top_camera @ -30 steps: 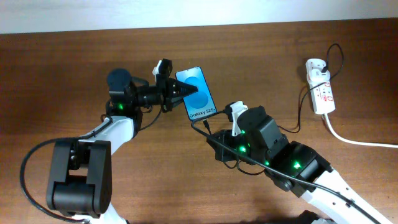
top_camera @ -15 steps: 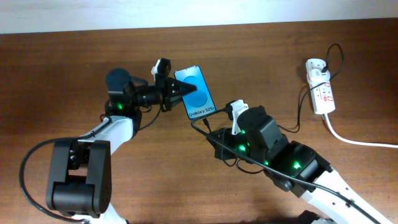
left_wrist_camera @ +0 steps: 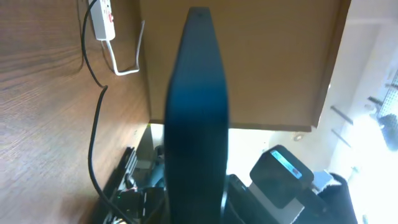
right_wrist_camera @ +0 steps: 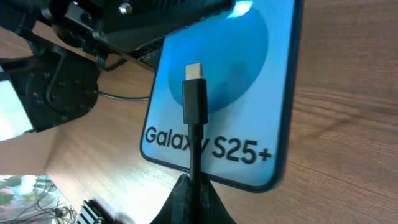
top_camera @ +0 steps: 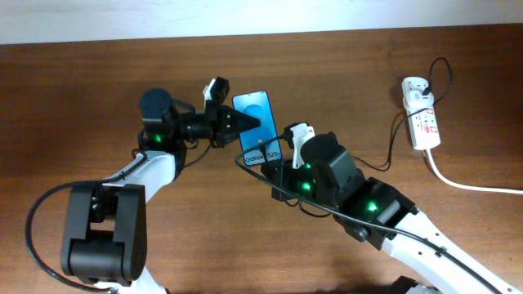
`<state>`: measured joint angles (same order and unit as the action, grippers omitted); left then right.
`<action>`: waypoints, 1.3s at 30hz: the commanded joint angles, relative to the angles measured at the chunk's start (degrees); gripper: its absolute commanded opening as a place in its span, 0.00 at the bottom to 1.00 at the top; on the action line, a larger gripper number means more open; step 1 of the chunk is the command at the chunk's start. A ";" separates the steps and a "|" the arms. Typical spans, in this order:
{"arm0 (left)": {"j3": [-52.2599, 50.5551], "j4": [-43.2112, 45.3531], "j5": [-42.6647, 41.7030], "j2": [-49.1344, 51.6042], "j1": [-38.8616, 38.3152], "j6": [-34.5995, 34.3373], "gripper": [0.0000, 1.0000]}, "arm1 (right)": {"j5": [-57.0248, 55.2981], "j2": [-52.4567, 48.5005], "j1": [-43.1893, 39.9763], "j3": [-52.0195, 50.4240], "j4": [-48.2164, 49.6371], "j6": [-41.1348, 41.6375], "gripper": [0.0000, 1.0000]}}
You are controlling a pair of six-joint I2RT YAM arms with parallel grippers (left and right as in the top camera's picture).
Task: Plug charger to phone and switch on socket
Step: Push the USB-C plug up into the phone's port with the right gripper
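I need to move the phone outward with my left gripper until the phone's near end edge (right_wrist_camera: 214,178) faces the charger's connector tip (right_wrist_camera: 194,71), because that tip now overlaps the phone's screen above the text.
The phone (top_camera: 257,124) has a bright blue screen with dark "Galaxy S25+" text at its near end. My left gripper (top_camera: 243,122) is shut on its left long edge. In the left wrist view the phone (left_wrist_camera: 196,106) shows edge-on, as a dark slab hiding the fingers. My right gripper (top_camera: 270,160) is shut on the charger's black cable. In the right wrist view the fingers (right_wrist_camera: 194,190) pinch the cable just below the connector tip (right_wrist_camera: 194,93). The tip stands in front of the phone's (right_wrist_camera: 249,81) screen, above the text end. The white socket (top_camera: 421,121) lies far right.
The black charger cable (top_camera: 392,151) runs from the socket across the table to my right arm. The socket's thick white cord (top_camera: 470,186) trails to the right edge. The socket (left_wrist_camera: 103,17) and cable (left_wrist_camera: 93,143) also show in the left wrist view.
My right gripper has moved toward the far side and slightly left with the connector, now over the phone's text end. The phone has turned slightly, its near end closer to my right gripper.
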<state>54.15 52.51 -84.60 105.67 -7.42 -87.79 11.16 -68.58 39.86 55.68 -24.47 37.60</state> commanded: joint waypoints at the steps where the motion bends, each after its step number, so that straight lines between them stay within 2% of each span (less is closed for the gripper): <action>1: 0.61 0.48 -0.55 0.31 1.22 3.06 0.00 | -0.90 3.50 -0.11 1.22 -3.72 -0.76 0.04; 7: 0.61 0.48 5.14 0.31 4.11 -0.98 0.00 | 2.36 5.84 0.00 1.20 -11.43 1.88 0.04; 15: 0.61 0.48 7.52 0.31 2.78 -2.19 0.00 | 2.01 1.38 0.00 1.20 -9.53 1.84 0.04; 20: 0.61 0.48 7.69 0.31 2.43 -2.12 0.00 | 2.05 1.07 -0.02 1.22 -5.11 0.13 0.04; 39: 0.59 0.48 7.45 0.31 2.16 -1.25 0.00 | 1.66 0.92 -0.07 1.22 -3.96 0.13 0.04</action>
<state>54.15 52.49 -77.30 105.67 -4.99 -89.56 12.93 -67.57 39.86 56.03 -29.30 38.52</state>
